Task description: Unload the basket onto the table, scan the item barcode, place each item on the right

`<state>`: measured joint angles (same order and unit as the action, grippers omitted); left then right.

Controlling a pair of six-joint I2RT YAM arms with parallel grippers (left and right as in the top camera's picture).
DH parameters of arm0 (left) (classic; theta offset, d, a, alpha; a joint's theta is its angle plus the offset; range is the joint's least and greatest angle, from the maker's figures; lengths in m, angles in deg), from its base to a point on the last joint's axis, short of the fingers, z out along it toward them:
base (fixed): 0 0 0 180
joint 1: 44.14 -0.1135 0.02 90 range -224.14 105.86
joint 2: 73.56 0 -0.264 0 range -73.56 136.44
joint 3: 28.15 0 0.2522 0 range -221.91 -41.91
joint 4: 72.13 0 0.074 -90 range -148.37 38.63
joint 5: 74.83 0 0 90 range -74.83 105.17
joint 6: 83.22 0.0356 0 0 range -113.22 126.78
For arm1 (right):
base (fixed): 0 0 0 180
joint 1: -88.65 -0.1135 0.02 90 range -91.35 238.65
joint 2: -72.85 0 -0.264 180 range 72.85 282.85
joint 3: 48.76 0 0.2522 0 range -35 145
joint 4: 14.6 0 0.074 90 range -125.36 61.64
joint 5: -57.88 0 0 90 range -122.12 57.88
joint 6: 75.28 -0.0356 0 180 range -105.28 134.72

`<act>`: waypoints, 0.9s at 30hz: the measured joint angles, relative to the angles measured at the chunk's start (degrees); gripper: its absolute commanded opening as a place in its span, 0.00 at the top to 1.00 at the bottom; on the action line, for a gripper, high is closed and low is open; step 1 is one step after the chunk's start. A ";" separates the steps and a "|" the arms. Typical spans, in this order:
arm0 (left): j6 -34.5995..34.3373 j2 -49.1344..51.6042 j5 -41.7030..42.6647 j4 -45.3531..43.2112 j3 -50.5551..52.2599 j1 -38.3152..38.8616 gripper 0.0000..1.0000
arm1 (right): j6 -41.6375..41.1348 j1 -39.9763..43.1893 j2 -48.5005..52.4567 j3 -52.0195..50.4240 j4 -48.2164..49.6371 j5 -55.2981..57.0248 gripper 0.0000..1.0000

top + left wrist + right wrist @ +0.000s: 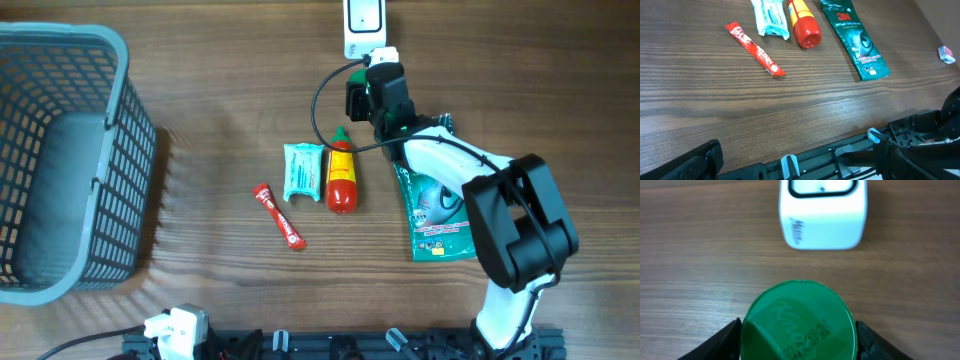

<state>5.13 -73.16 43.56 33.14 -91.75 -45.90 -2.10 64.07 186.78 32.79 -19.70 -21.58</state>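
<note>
The green lid (799,322) shows just a brand name and a date, and the barcode is out of sight. Next, my right gripper moves back, turns the container (357,76) and grips it again before scanning.
The item is a container with a round green lid (799,322) that has a date printed on it. It sits between the black fingers (722,342) of my right gripper (799,340), which touch the lid on both sides. The white barcode scanner (822,212) stands on the table just beyond it. In the overhead view the right gripper (375,92) is at the back centre, just in front of the scanner (365,25), and covers most of the item. My left gripper (800,167) hangs open and empty over the table's near edge.
A red sachet (279,216), a teal packet (303,171), a red sauce bottle (341,172) and a green 3M pack (440,215) lie mid-table. A grey mesh basket (60,160) fills the left side. The right arm's black cable (325,95) loops past the right gripper.
</note>
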 measured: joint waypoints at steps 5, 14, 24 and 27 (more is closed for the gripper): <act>0.00 0.00 0.02 0.00 0.00 0.00 0.00 | -8.61 -0.09 -3.91 0.42 -12.61 5.77 0.49; 0.00 0.00 0.00 0.00 0.00 0.00 0.00 | -46.42 -2.71 -9.90 0.68 -35.82 15.04 0.19; 0.00 0.00 0.00 0.00 0.00 0.00 0.00 | -59.41 -5.99 -9.92 2.84 -45.00 4.02 0.00; 0.00 0.00 0.00 0.00 0.02 0.00 0.00 | -56.06 -5.97 -10.88 5.05 -48.09 2.25 0.00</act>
<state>5.13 -73.16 43.56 33.14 -91.73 -45.90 -58.16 58.10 175.90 37.84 -67.78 -19.33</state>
